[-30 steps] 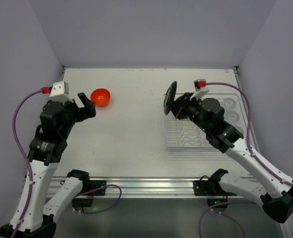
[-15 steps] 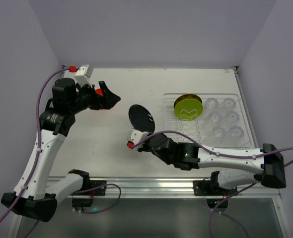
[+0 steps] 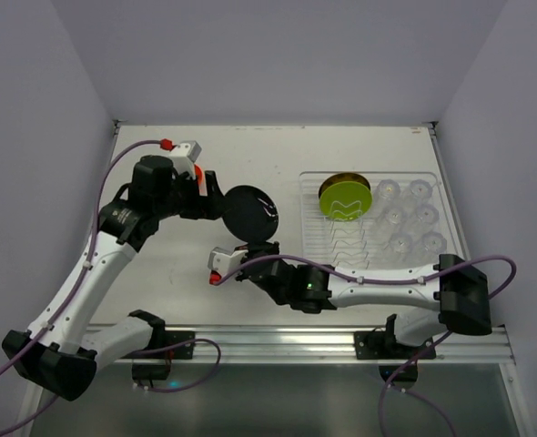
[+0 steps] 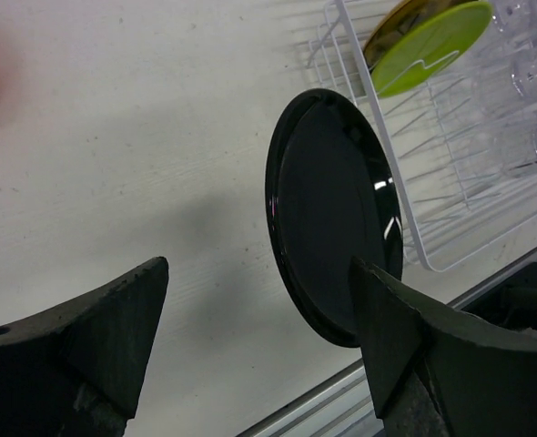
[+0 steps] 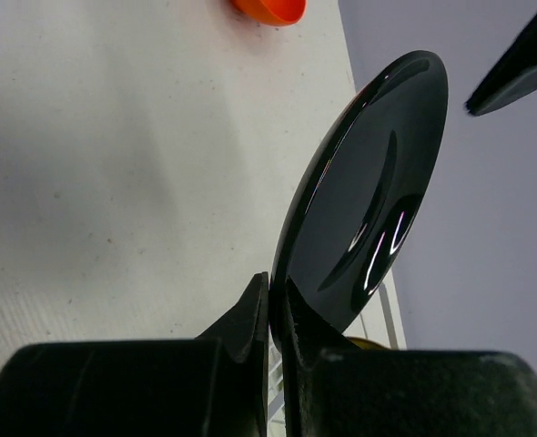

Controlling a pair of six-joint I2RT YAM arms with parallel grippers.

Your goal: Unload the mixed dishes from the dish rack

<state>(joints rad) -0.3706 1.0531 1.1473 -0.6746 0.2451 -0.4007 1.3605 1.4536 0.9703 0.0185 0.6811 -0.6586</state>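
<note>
The robot's right gripper is holding the black plate on edge, so the left gripper should grab its free rim to free the right gripper for the lime green plate.
My right gripper is shut on the lower rim of the black plate and holds it on edge above the table, left of the dish rack. The right wrist view shows the fingers pinching the plate. My left gripper is open just left of the plate. In the left wrist view the plate stands ahead of the spread fingers, near the right one. The lime green plate and the yellow-brown plate stand in the rack. The orange-red bowl sits on the table, far left.
Several clear cups fill the rack's right side. White wire dividers run along the rack's near left part. Grey walls close in the table on three sides. A metal rail runs along the near edge.
The right arm has carried the black plate left and toward me. The left arm has swung right, bringing its open jaws beside the plate and covering the bowl from above.
</note>
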